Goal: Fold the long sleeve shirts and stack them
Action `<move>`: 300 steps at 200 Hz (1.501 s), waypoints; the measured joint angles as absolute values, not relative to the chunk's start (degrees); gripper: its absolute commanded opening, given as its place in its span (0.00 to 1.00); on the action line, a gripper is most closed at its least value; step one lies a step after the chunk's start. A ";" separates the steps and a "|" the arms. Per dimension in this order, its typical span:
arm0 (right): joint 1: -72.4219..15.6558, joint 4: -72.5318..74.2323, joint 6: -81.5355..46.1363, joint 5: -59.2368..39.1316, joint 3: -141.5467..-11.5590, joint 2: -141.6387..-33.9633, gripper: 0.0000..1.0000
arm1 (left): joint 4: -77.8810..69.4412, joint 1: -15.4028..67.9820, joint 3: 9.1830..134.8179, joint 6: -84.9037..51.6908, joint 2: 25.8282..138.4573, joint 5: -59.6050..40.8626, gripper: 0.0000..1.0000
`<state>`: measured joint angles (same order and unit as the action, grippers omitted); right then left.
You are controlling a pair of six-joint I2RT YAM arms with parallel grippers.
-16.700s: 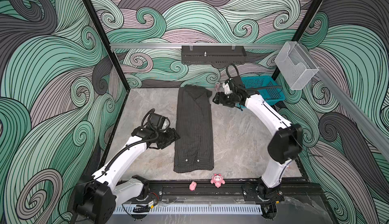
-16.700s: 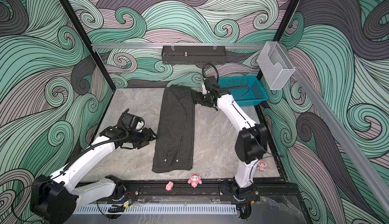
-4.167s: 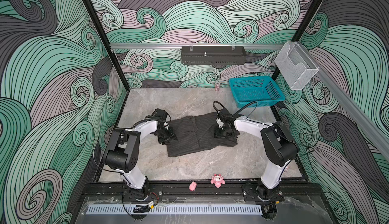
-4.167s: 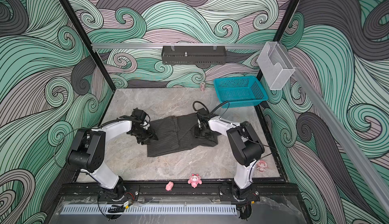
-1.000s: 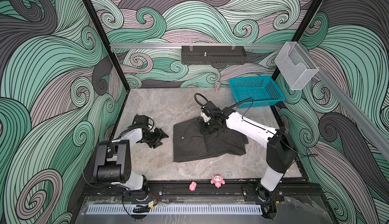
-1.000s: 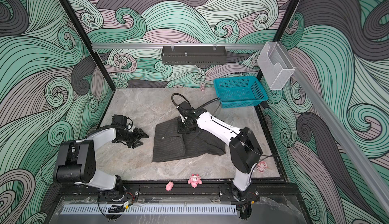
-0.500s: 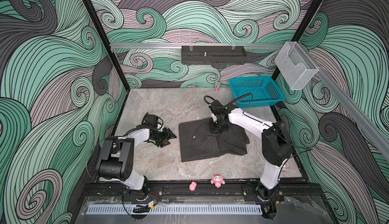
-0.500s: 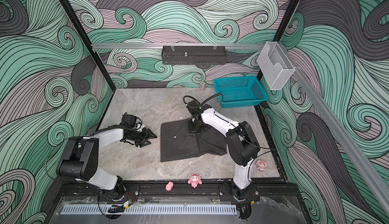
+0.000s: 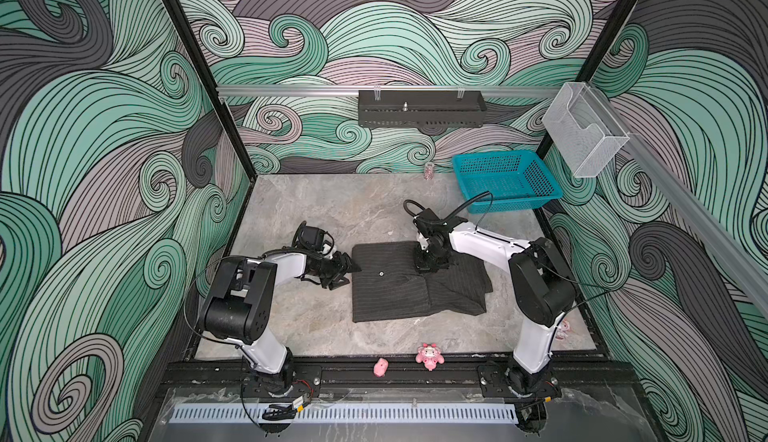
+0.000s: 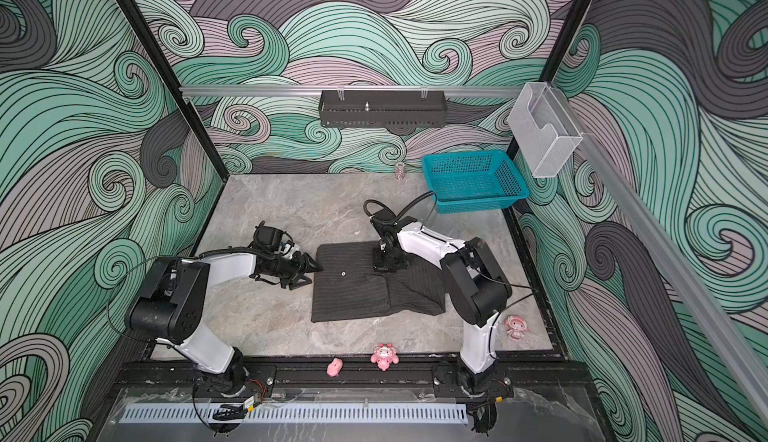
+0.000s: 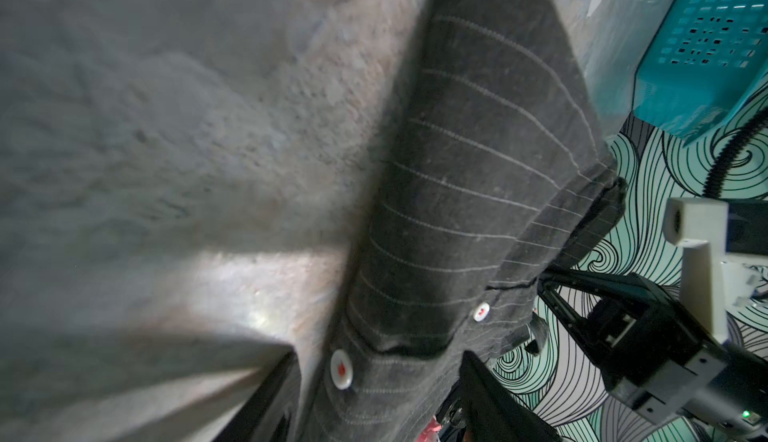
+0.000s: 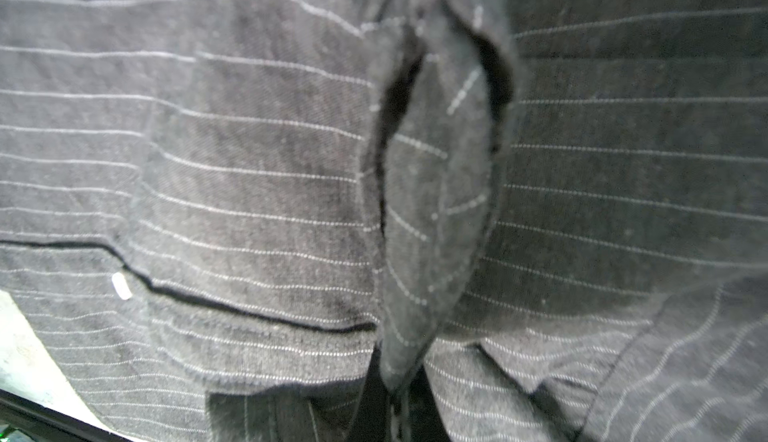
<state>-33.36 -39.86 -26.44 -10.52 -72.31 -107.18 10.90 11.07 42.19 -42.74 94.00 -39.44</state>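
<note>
The robot's left gripper should grab the buttoned edge (image 11: 372, 368) and fold it inward, because the right gripper is holding a raised fold mid-shirt (image 12: 436, 194), away from the shirt's flat outer edge.
The long sleeve shirt (image 9: 399, 290) (image 10: 353, 294), dark with pale pinstripes, lies folded into a rough rectangle mid table. My left gripper (image 9: 351, 273) (image 10: 313, 274) is low at its left edge. In the left wrist view its open gripper (image 11: 378, 361) straddles the shirt's buttoned edge (image 11: 457, 194). My right gripper (image 9: 430, 267) (image 10: 386, 267) points down onto the shirt's far part. In the right wrist view that gripper (image 12: 399, 394) is shut on a raised ridge of the shirt's cloth (image 12: 432, 178).
A teal basket (image 9: 505, 180) (image 10: 473, 180) stands at the back right, with a small jar (image 9: 429, 170) beside it. Two pink toys (image 9: 430, 356) (image 9: 380, 367) sit on the front rail, and another (image 10: 516, 327) by the right arm's base. A black shelf (image 9: 419, 107) hangs on the back wall.
My right gripper has moved right with the pinched cloth, shifting the shirt a little rightward. My left gripper has slid right up to the shirt's left edge.
</note>
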 measured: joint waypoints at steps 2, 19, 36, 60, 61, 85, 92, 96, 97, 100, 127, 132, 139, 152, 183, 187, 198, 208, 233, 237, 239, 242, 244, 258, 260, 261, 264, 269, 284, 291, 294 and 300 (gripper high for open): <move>-33.32 -39.64 -26.44 -10.63 -72.14 -107.24 0.00 | 10.83 11.09 42.19 -42.74 94.02 -39.53 0.64; -32.82 -37.54 -27.09 -11.68 -71.09 -108.22 0.00 | 10.09 11.33 42.19 -42.72 94.59 -40.18 0.62; -32.45 -35.75 -27.57 -12.97 -70.24 -109.27 0.00 | 9.04 11.51 42.22 -42.72 95.48 -41.10 0.60; -32.03 -33.65 -28.47 -14.63 -69.58 -109.27 0.00 | 7.62 12.10 42.30 -42.76 96.84 -42.50 0.53; -32.01 -33.56 -28.56 -14.72 -69.56 -109.27 0.00 | 7.60 12.12 42.33 -42.74 96.90 -42.52 0.53; -31.73 -31.90 -29.19 -16.14 -68.95 -109.27 0.00 | 6.57 12.64 42.37 -42.72 98.06 -43.70 0.46; -31.66 -31.64 -29.39 -16.56 -68.84 -109.27 0.00 | 6.44 12.73 42.33 -42.74 98.17 -43.83 0.43; -31.62 -31.31 -29.47 -16.73 -68.71 -109.27 0.00 | 6.42 12.82 42.26 -42.70 98.19 -43.75 0.41; -31.62 -31.22 -29.50 -16.78 -68.69 -109.27 0.00 | 6.42 12.82 42.24 -42.74 98.19 -43.75 0.40; -31.59 -30.96 -29.63 -16.97 -68.60 -109.27 0.00 | 6.35 12.84 42.11 -42.72 98.19 -43.72 0.38; -31.53 -28.49 -30.89 -18.68 -67.66 -109.27 0.00 | 7.18 12.97 41.39 -42.72 98.04 -42.83 0.12; -31.53 -27.90 -31.14 -19.09 -67.42 -109.27 0.00 | 7.75 12.99 41.39 -42.28 97.97 -42.44 0.07; -31.53 -26.68 -31.75 -19.88 -66.96 -109.27 0.00 | 8.80 13.04 41.39 -41.93 97.54 -41.69 0.01; -31.55 -24.40 -32.80 -21.32 -66.02 -109.25 0.00 | 11.79 13.19 41.52 -41.08 95.61 -39.64 0.00; -32.64 -17.56 -36.91 -23.83 -63.77 -109.21 0.00 | 22.26 13.21 45.54 -38.22 88.60 -34.52 0.00; -32.99 -16.69 -37.56 -23.99 -63.57 -109.23 0.00 | 23.59 13.21 46.48 -37.76 87.70 -33.98 0.00; -34.26 -14.28 -39.46 -24.12 -63.24 -109.51 0.00 | 27.14 13.21 49.21 -36.58 85.52 -32.71 0.00; -35.79 -12.14 -41.17 -24.14 -63.31 -110.19 0.00 | 29.93 13.21 51.57 -35.73 83.68 -31.97 0.00; -39.53 -7.75 -44.97 -24.49 -65.04 -112.71 0.00 | 34.52 13.28 54.74 -34.96 79.85 -32.01 0.00; -40.05 -7.09 -45.54 -24.51 -65.43 -113.16 0.00 | 35.05 13.30 55.05 -35.00 79.24 -32.18 0.00; -40.36 -6.68 -45.89 -24.56 -65.69 -113.47 0.00 | 35.16 13.34 55.13 -35.09 79.09 -32.27 0.00; -40.75 -6.22 -46.37 -24.58 -66.02 -113.82 0.00 | 35.40 13.47 55.33 -35.29 78.74 -32.42 0.00; -40.91 -6.00 -46.59 -24.58 -66.17 -113.99 0.00 | 35.44 13.56 55.40 -35.40 78.61 -32.42 0.00; -42.39 -3.84 -48.62 -24.62 -67.37 -115.42 0.00 | 35.11 14.50 55.81 -37.04 77.93 -33.21 0.00; -42.50 -3.62 -48.80 -24.60 -67.42 -115.50 0.00 | 34.85 14.76 55.81 -37.63 77.93 -33.36 0.00; -42.61 -3.42 -49.01 -24.58 -67.46 -115.59 0.00 | 34.81 14.85 55.81 -37.67 77.93 -33.43 0.00; -42.78 -2.98 -49.41 -24.58 -67.53 -115.81 0.00 | 34.59 15.14 55.81 -38.15 77.91 -33.61 0.00; -43.00 -2.35 -50.09 -24.58 -67.55 -116.01 0.00 | 33.91 15.79 55.72 -39.24 77.95 -33.91 0.00; -43.46 -0.67 -51.79 -24.64 -67.55 -116.46 0.00 | 30.76 18.00 55.29 -42.68 78.70 -34.68 0.00; -43.51 -0.05 -52.51 -24.82 -67.55 -116.68 0.00 | 28.99 19.18 55.22 -43.88 79.77 -35.09 0.00; -43.51 0.27 -52.82 -24.97 -67.53 -116.77 0.00 | 28.08 19.75 55.22 -44.64 80.51 -35.20 0.00; -43.51 0.89 -53.30 -25.28 -67.53 -116.97 0.00 | 26.35 20.60 55.18 -45.50 81.76 -35.33 0.00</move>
